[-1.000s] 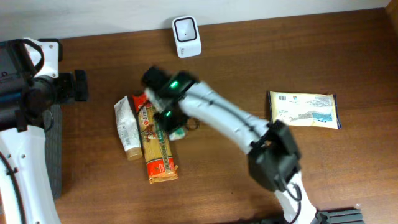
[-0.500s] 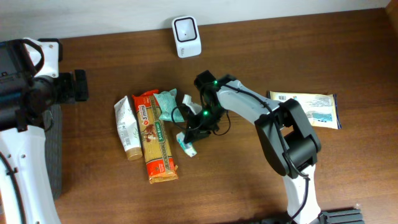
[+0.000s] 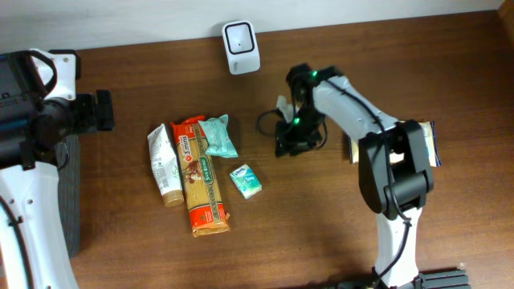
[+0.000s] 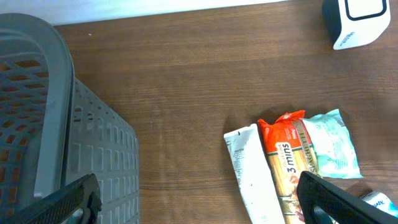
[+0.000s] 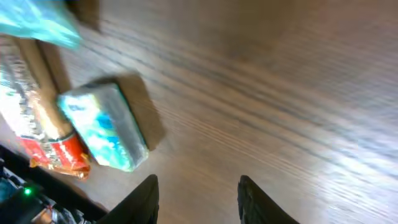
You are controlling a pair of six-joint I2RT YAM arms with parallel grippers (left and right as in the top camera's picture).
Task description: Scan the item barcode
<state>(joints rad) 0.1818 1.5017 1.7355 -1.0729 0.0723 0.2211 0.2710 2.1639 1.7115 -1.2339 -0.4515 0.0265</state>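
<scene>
I should open my right gripper's fingers over the tissue pack [image 3: 246, 181] and take hold of it before I go to the scanner, because the fingers now point at wood [image 5: 196, 177] beside the tissue pack.
A small teal tissue pack [image 3: 246, 181] lies loose on the table, just right of the pasta packet [image 3: 201, 183]; in the right wrist view the tissue pack [image 5: 102, 134] is ahead and to the left of my fingers. My right gripper [image 3: 289, 144] hovers over bare wood to the right of the pack, open with nothing between its fingertips [image 5: 199, 199]. The white scanner [image 3: 240, 46] stands at the back edge. My left gripper [image 4: 202, 205] is wide open and empty, over the table beside the grey basket [image 4: 37, 124].
A white tube [image 3: 165, 164] and a teal pouch [image 3: 218, 136] lie against the pasta packet. A flat white and blue packet [image 3: 418, 144] lies at the right, partly behind my right arm. The grey basket [image 3: 72, 193] stands at the left edge.
My right gripper carried the small teal pack rightward off the pile, let it go beside the pasta packet, opened, and swung on to the right and back. The left arm stayed still.
</scene>
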